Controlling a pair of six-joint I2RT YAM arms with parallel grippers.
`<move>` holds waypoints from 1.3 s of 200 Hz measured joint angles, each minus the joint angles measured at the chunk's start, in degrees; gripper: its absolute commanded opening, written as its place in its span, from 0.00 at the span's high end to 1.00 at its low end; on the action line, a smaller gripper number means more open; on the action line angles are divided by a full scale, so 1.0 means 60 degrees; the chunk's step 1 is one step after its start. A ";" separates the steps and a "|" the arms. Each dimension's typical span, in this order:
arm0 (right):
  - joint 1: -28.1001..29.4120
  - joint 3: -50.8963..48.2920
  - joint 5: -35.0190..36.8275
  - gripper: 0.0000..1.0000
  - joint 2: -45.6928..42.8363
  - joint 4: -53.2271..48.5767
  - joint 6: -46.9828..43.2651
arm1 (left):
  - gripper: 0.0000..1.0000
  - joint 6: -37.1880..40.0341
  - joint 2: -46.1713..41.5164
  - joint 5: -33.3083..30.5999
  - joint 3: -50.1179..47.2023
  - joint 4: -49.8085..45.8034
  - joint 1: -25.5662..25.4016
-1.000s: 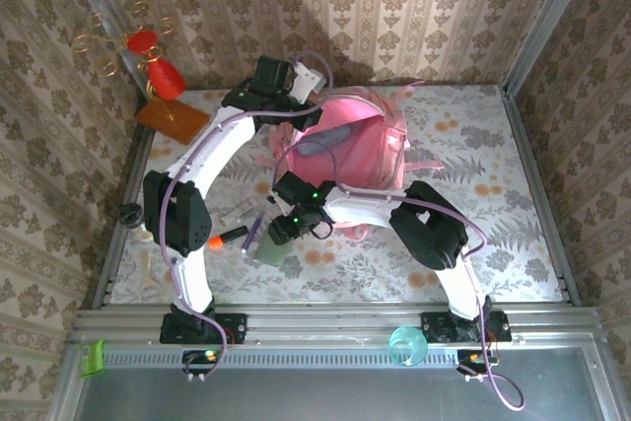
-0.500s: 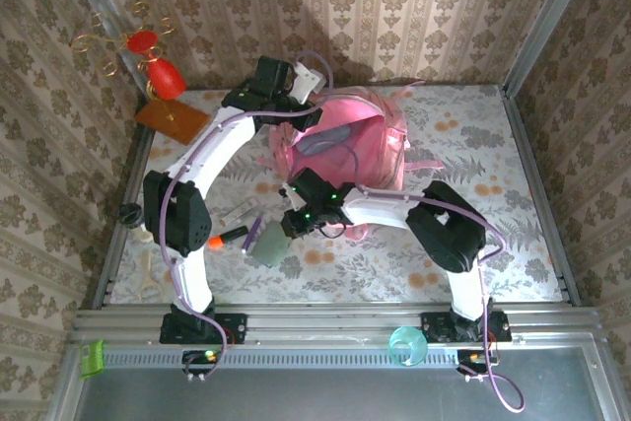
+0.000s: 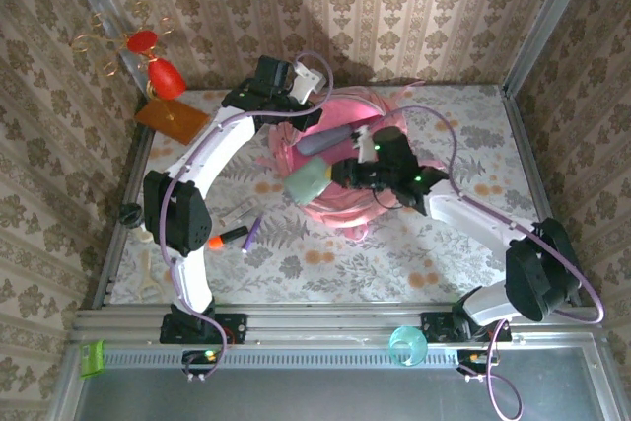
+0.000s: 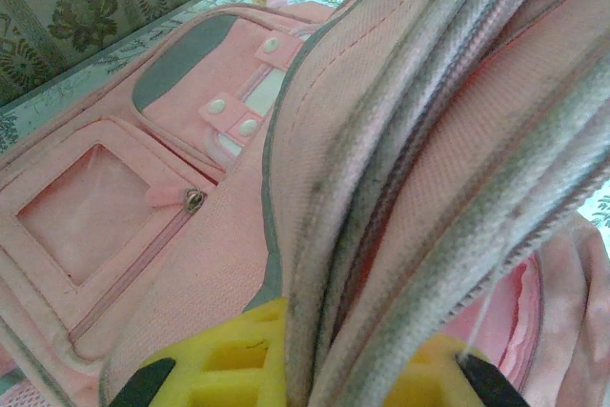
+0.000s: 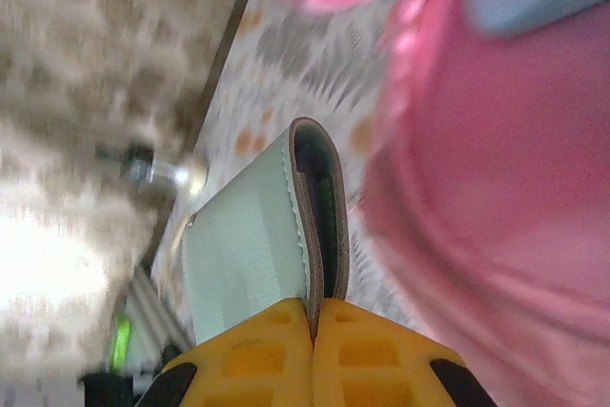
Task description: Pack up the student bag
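Note:
The bag's opening [image 3: 340, 117] is held wide open by my left gripper, so my right gripper keeps moving the pale green case in until it is above the pink inside [image 3: 343, 152].
The student bag [image 3: 340, 110] is a pink backpack lying at the back middle of the table with its mouth held up. My left gripper [image 3: 294, 113] is shut on its zipper rim. In the left wrist view the grey-edged rim [image 4: 381, 188] runs between the yellow fingers [image 4: 229, 359]. My right gripper [image 3: 335, 175] is shut on the edge of a pale green flat case [image 3: 308, 179], held in the air at the bag's front left. In the right wrist view the case [image 5: 243, 245] sticks up from the closed fingers [image 5: 257, 359], beside the pink bag [image 5: 496, 140].
A grey-purple item [image 3: 325, 138] lies in the bag's mouth. An orange marker [image 3: 229, 236] and a purple pen [image 3: 251, 234] lie on the table at front left. A red ornament on a brown base [image 3: 163, 81] stands at the back left. A teal cup [image 3: 406, 345] sits on the front rail.
My right gripper closed on the green case at the front left of the table, lifted it and carried it back and right to the bag. The left arm held still.

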 measured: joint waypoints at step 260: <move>-0.1242 -0.1326 0.4218 0.50 -0.1399 -0.0419 -0.0889 | 1.00 -0.1894 -0.0787 -0.0623 -0.1749 0.1672 -0.0648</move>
